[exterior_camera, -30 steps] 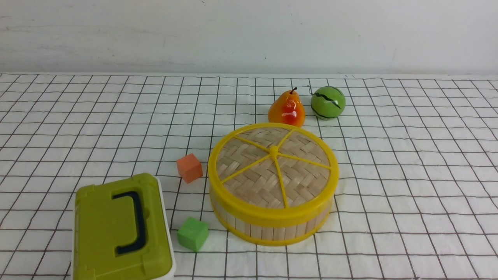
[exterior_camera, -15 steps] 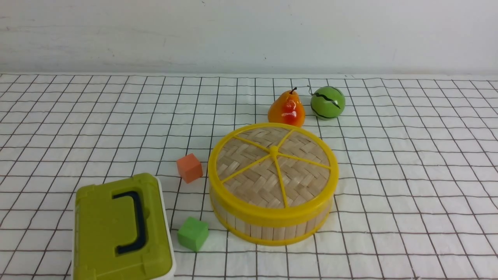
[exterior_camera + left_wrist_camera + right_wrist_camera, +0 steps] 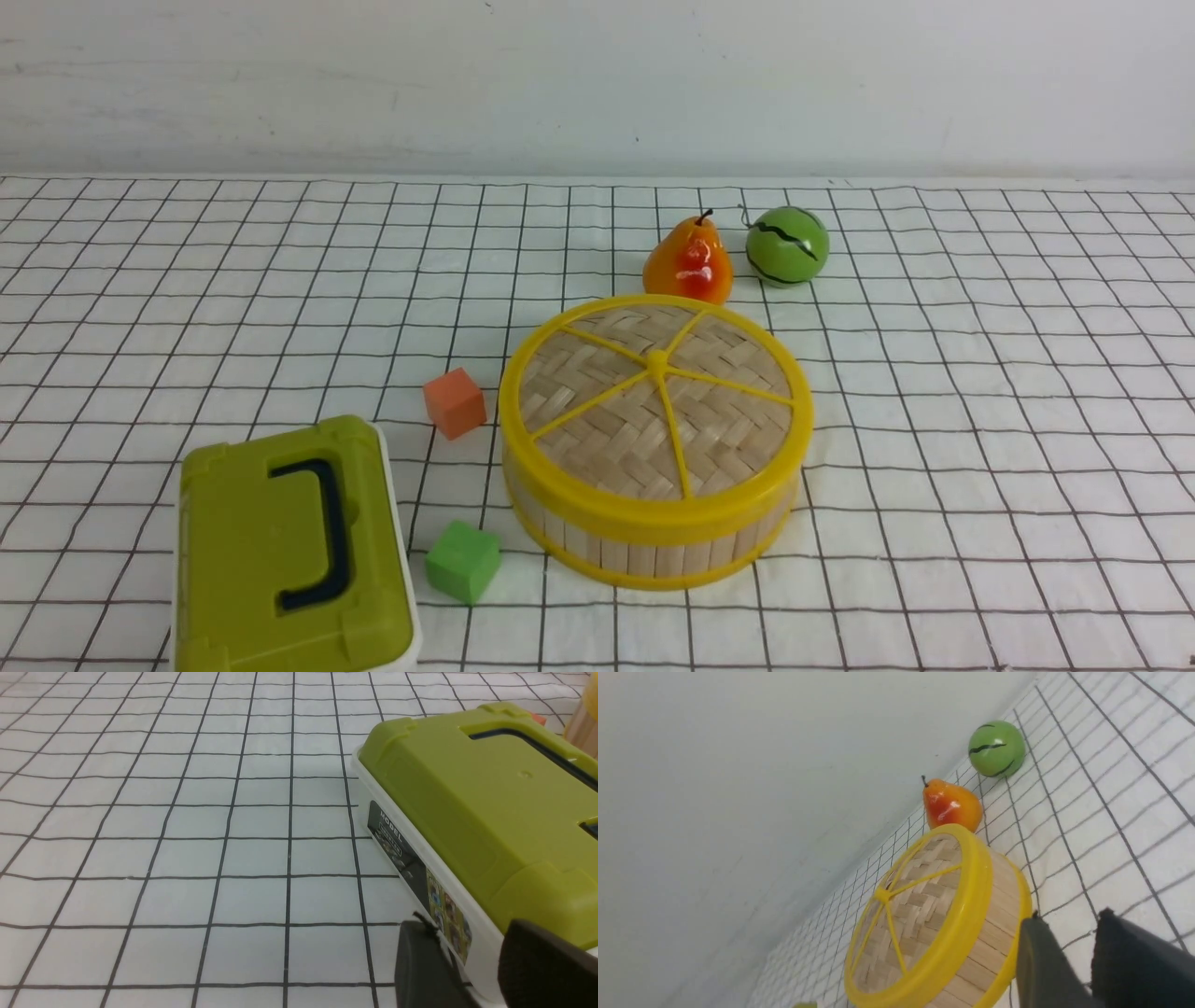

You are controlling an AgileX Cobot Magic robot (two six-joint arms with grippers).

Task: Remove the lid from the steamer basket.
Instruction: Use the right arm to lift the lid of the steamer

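Observation:
The lid's yellow rim (image 3: 661,520) just sits on the basket's top edge, above the slat side. The woven lid (image 3: 657,398) will come off and leave the basket standing when I lift it.
The steamer basket (image 3: 653,553) stands on the checked cloth a little right of the middle, its bamboo-slat wall between yellow rims. The woven lid (image 3: 656,392) with yellow spokes and centre knob sits flat on top of it. Neither arm shows in the front view. In the right wrist view the lid (image 3: 915,914) and the basket wall (image 3: 994,914) are some way off, and my right gripper (image 3: 1070,915) stands open well away from the basket, with only cloth between its fingers. My left gripper (image 3: 467,926) is open next to the olive-green box (image 3: 476,798), holding nothing.
The olive-green box (image 3: 280,551) with a dark handle sits at the front left. An orange cube (image 3: 455,402) and a green cube (image 3: 463,561) lie just left of the basket. A toy pear (image 3: 688,261) and a green striped ball (image 3: 787,245) stand behind it.

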